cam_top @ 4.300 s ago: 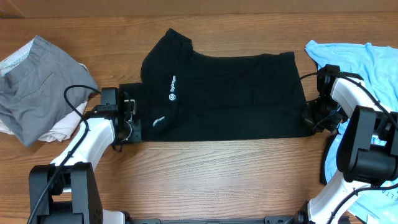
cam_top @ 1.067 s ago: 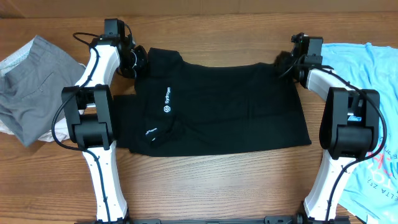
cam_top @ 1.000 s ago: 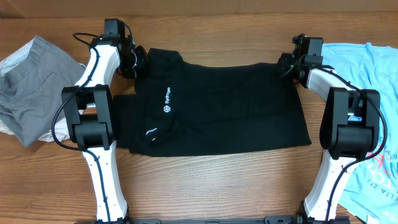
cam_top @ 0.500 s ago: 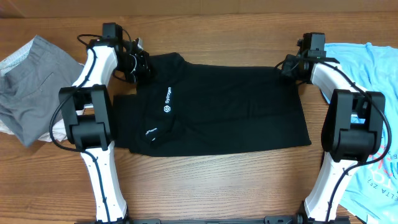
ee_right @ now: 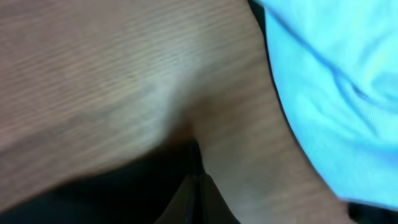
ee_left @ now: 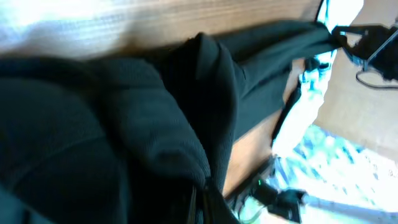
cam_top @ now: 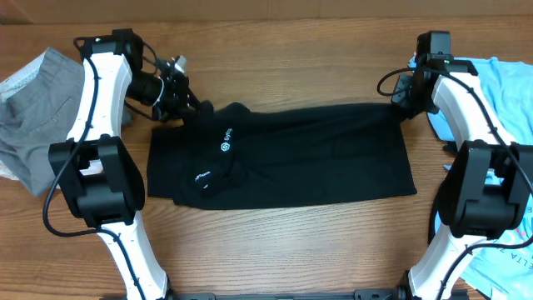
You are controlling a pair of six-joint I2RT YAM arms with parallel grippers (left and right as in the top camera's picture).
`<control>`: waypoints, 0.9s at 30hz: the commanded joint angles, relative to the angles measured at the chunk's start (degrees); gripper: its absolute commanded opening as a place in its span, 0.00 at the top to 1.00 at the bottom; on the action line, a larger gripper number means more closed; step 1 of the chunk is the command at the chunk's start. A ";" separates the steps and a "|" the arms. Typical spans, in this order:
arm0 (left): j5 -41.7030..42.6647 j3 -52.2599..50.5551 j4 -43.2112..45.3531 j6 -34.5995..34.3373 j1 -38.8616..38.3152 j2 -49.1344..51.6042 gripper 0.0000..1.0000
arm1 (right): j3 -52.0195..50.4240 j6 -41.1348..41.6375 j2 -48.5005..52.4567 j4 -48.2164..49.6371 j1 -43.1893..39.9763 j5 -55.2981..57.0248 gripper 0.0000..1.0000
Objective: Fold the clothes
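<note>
The robot should go on lowering the T-shirt's held corner [cam_top: 396,112] until it lies flat and then let go, since the black T-shirt hangs smooth from the robot's right gripper to the T-shirt's near edge [cam_top: 366,199].
The clothes in hand are a black T-shirt [cam_top: 308,158] with a small white chest logo [cam_top: 226,142], spread across the middle of the table. My left gripper [cam_top: 192,106] is shut on the shirt's far left corner, which hangs bunched and raised. My right gripper [cam_top: 400,102] is shut on the far right corner. In the left wrist view, folds of the black T-shirt [ee_left: 93,124] fill the picture above my left gripper [ee_left: 199,205]. In the right wrist view my right gripper [ee_right: 200,198] pinches a dark edge of the black T-shirt [ee_right: 112,196] over the wood.
A grey garment [cam_top: 37,125] lies crumpled at the table's left edge, under the left arm. A light blue T-shirt [cam_top: 500,83] lies at the right behind the right arm; the light blue T-shirt [ee_right: 336,93] also shows in the right wrist view.
Both grippers have lifted the shirt's held edge and carried it toward the near side, so the shirt looks shorter front to back. The left arm has swung up and outward.
</note>
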 commanded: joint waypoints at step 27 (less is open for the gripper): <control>-0.28 -24.85 -10.01 23.21 1.16 -9.88 0.96 | 0.76 2.99 -2.56 -29.46 -0.50 5.90 0.96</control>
